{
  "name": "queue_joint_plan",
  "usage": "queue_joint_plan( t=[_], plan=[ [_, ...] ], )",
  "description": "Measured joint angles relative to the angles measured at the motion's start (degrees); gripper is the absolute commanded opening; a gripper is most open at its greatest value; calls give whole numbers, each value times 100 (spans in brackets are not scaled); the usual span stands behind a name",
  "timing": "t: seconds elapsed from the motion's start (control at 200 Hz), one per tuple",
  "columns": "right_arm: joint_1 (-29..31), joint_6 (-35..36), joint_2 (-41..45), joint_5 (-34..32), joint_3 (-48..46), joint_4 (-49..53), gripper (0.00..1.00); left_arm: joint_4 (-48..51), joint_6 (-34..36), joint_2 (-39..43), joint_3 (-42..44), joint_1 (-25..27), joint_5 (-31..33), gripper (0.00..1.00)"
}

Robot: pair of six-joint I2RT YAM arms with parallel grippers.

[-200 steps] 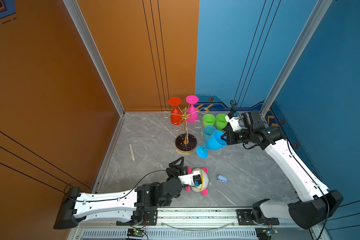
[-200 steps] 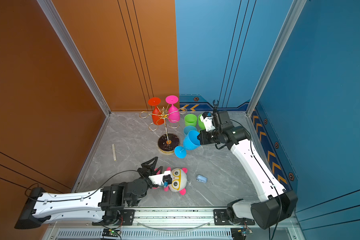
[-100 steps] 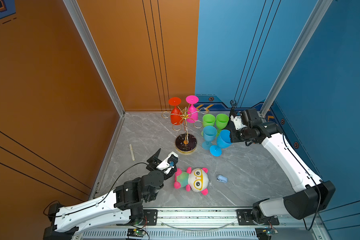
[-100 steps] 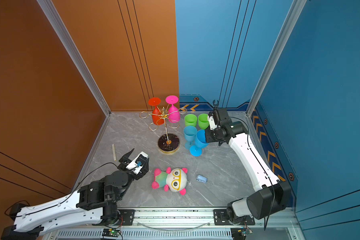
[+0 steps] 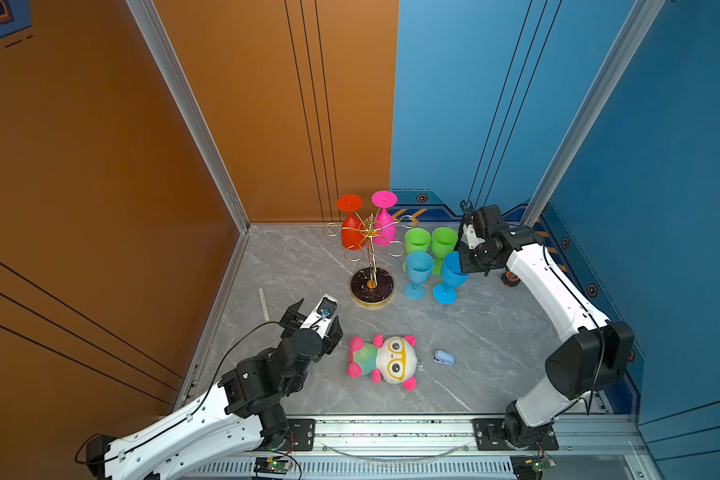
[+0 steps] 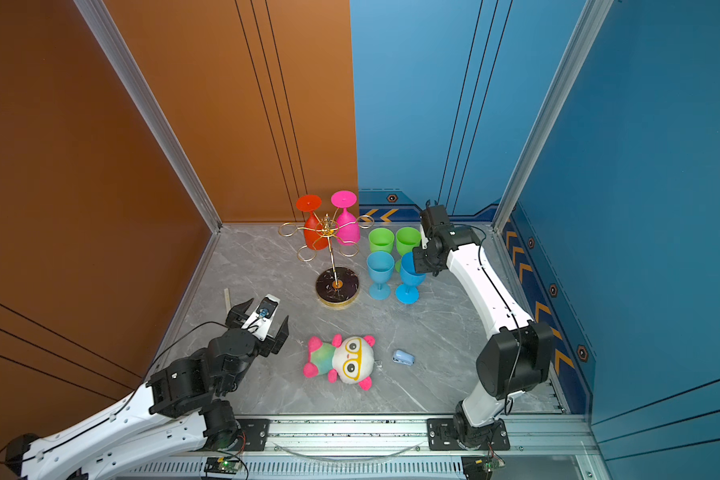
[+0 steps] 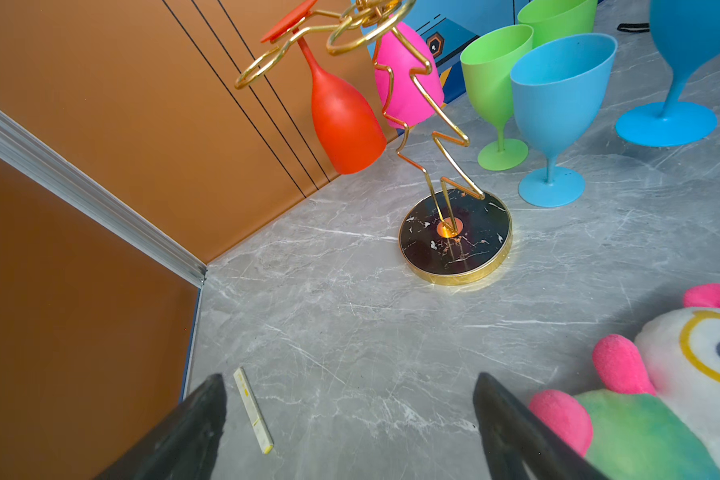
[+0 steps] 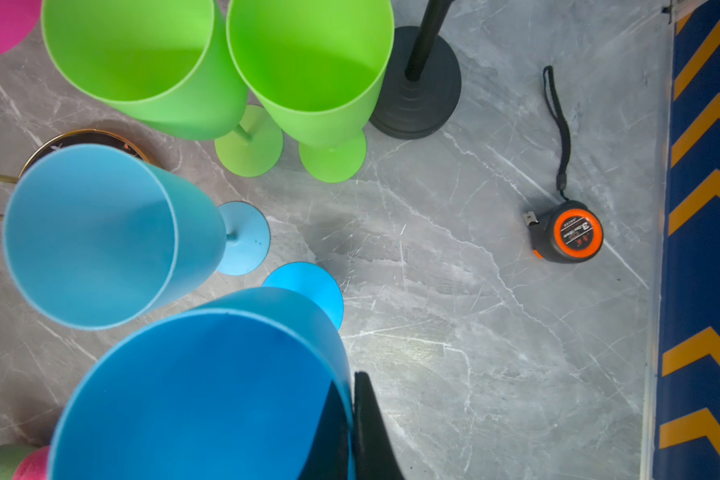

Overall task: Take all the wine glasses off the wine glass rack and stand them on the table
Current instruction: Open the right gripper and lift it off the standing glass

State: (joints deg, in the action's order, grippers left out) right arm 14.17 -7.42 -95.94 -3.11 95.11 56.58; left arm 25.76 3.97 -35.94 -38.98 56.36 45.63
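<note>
I should keep moving the darker blue glass with my right gripper beside that glass (image 5: 417,269), the lighter blue one, as it is upright with its foot (image 5: 444,295) clear of that one, and then let it go.
The wine glass rack (image 5: 370,239) (image 6: 328,232), a gold wire tree on a black marbled base (image 7: 454,245), stands at the back middle. A red wine glass (image 5: 351,235) (image 7: 346,124) and a pink one (image 5: 386,230) (image 7: 408,79) hang upside down from it. Right of the rack, my right gripper (image 5: 461,266) (image 8: 352,382) is shut on the rim of a darker blue wine glass (image 5: 449,274) (image 8: 208,395), one finger inside the bowl and one outside. That glass is upright, its foot just above the floor. My left gripper (image 5: 312,309) (image 7: 348,376) is open and holds nothing, high over bare floor in front of the rack.
Two green glasses (image 5: 431,245) and a lighter blue glass (image 5: 417,272) stand right of the rack. A plush toy (image 5: 385,361) and a small blue stapler (image 5: 444,357) lie in front. A tape measure (image 8: 568,232), a black stand (image 8: 416,91) and a pale stick (image 7: 252,411) are nearby.
My left gripper drew back leftward from the plush toy and opened wider. My right gripper turned the blue glass from tilted to upright and brought it down beside the lighter blue glass.
</note>
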Motion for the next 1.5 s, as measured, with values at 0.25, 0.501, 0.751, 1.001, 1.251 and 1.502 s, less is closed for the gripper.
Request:
queue_joint_plan(
  t=[0.25, 0.501, 0.751, 1.001, 1.251, 1.502],
  plan=[
    [-87, 0, -787, -125, 570, -9, 0, 260, -258, 155, -9, -173, -155, 95],
    [-151, 0, -1252, -125, 890, -7, 0, 284, -299, 188, -9, -195, -184, 96],
    [-190, 2, -1373, -125, 979, -7, 0, 284, -297, 188, -9, -199, -212, 96],
    [-219, 2, -1589, -92, 1038, -7, 3, 286, -297, 188, -9, -210, -225, 96],
    [-219, 0, -1626, 7, 1060, -15, 9, 286, -295, 234, -9, -210, -227, 96],
    [-219, 0, -1626, 44, 1060, -15, 21, 286, -295, 243, -9, -210, -243, 96]
  ],
)
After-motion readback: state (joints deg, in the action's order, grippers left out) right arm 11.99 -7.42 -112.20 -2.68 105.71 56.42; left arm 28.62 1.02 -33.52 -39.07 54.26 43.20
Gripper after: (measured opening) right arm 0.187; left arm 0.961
